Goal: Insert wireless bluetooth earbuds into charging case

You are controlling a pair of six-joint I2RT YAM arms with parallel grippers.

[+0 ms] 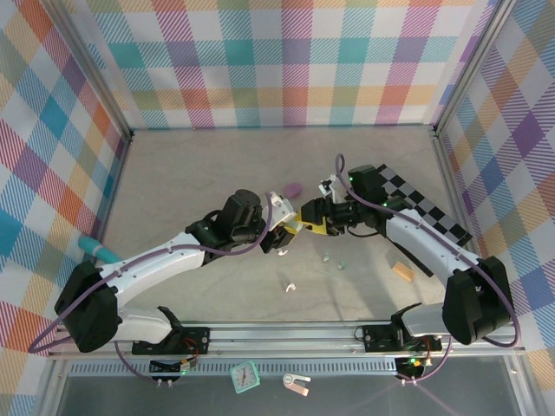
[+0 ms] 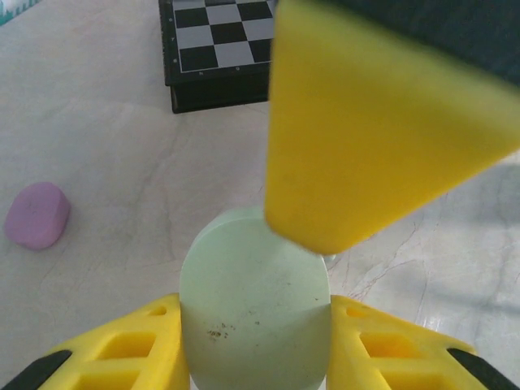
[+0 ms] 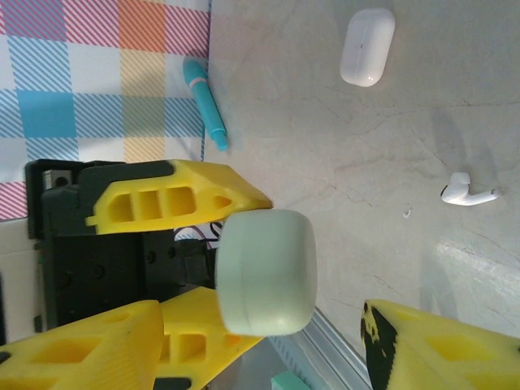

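Note:
Next, I pass the mint green charging case point(image 3: 266, 272) in my left gripper over to my right gripper, because the mint earbuds point(image 1: 341, 266) are on my right gripper's side.
My left gripper point(image 1: 293, 227) is shut on a mint green charging case point(image 2: 254, 301), its yellow fingers point(image 2: 122, 349) pressing both sides. The case is closed. My right gripper point(image 3: 262, 317) is open around the same case point(image 3: 266, 272), with a gap showing on one side; one of its fingers point(image 2: 366, 122) hangs just over the case's top edge. A white stemmed earbud point(image 3: 470, 192) lies on the table, also seen near the front point(image 1: 290, 286). Two tiny mint earbuds point(image 1: 325, 257) lie right of the grippers.
A pale purple case point(image 1: 293, 188) sits behind the grippers. A white closed case point(image 3: 367, 46) lies farther off. The folded chessboard point(image 1: 416, 204) is at the right, a wooden block point(image 1: 402, 270) near the right arm, and a teal pen point(image 1: 95, 250) by the left wall.

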